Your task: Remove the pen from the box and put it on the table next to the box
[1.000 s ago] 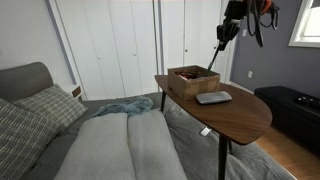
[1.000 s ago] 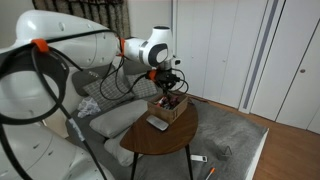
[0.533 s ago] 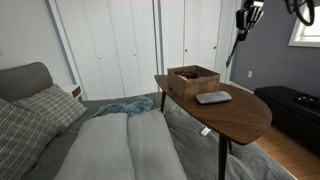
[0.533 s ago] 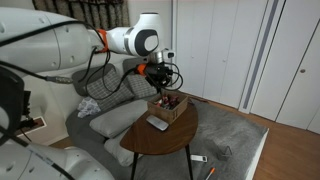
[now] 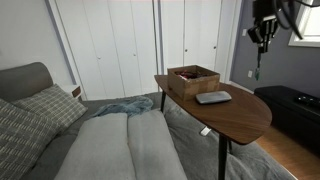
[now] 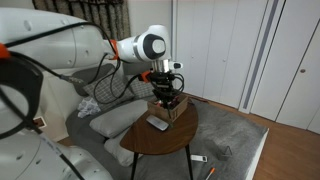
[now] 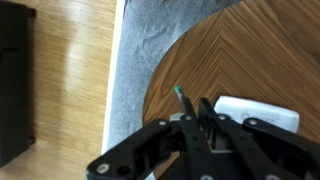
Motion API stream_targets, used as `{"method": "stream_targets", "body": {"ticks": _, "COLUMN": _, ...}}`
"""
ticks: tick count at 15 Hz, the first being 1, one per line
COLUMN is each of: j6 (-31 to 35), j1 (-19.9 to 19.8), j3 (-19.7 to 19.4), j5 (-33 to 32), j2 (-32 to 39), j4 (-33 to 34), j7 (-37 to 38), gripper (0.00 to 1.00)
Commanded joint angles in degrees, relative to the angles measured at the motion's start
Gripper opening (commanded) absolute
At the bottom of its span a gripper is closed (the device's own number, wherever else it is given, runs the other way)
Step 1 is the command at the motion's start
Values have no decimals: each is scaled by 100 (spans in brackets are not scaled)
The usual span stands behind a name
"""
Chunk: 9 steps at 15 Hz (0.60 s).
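The robot's gripper should swing back toward the box [image 5: 193,81] before it puts the pen down, because the pen [image 5: 257,73] is hanging out by the table's edge, far from the box.
My gripper [image 5: 262,40] is shut on the pen [image 5: 257,62], a thin dark stick that hangs down from the jaws, high above the far side of the table [image 5: 238,115]. In the wrist view the pen [image 7: 183,101] sticks out from between the shut fingers [image 7: 200,125], its green tip over the table's edge [image 7: 240,50]. The brown wooden box [image 5: 193,78] stands on the table, well apart from my gripper. In an exterior view my gripper [image 6: 166,88] hovers well away from the box [image 6: 168,108]. The box is out of the wrist view.
A flat grey rectangular object [image 5: 213,97] lies on the table beside the box; it also shows in the wrist view [image 7: 258,110]. A dark low bench [image 5: 290,108] stands past the table. A sofa with cushions [image 5: 90,140] lies in front. Grey carpet [image 7: 150,45] and wood floor [image 7: 70,80] lie below.
My gripper has lifted the pen from the box and carried it sideways, away from the box, to a spot high over the table's far side. The pen now hangs nearly straight down.
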Motion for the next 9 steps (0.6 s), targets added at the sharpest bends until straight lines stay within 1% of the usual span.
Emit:
{"method": "stream_targets", "body": {"ticks": 1, "j6": -92, "j1": -105, "j3": 273, "j5": -374, "j2": 1174, "j4": 534, "j7": 1042, "gripper": 3}}
{"method": "stream_targets", "body": {"ticks": 4, "j6": -67, "j1": -14, "j3": 468, "j5": -856, "j2": 1866, "j4": 932, "j7": 2051, "gripper": 3}}
{"method": "stream_targets", "body": {"ticks": 5, "j6": 64, "j1": 42, "j3": 250, "j5": -589, "j2": 1390, "j4": 454, "j7": 1503, "gripper": 3}}
{"method": "stream_targets", "body": {"ticks": 6, "j6": 64, "j1": 70, "j3": 272, "j5": -617, "j2": 1576, "j4": 540, "j7": 1599, "gripper": 12}}
{"method": "stream_targets", "body": {"ticks": 7, "j6": 64, "j1": 81, "j3": 267, "j5": -616, "j2": 1641, "j4": 546, "j7": 1598, "gripper": 3}}
{"method": "stream_targets", "body": {"ticks": 9, "j6": -168, "j1": 82, "j3": 381, "j5": -1128, "j2": 1586, "j4": 614, "j7": 1823, "gripper": 3}}
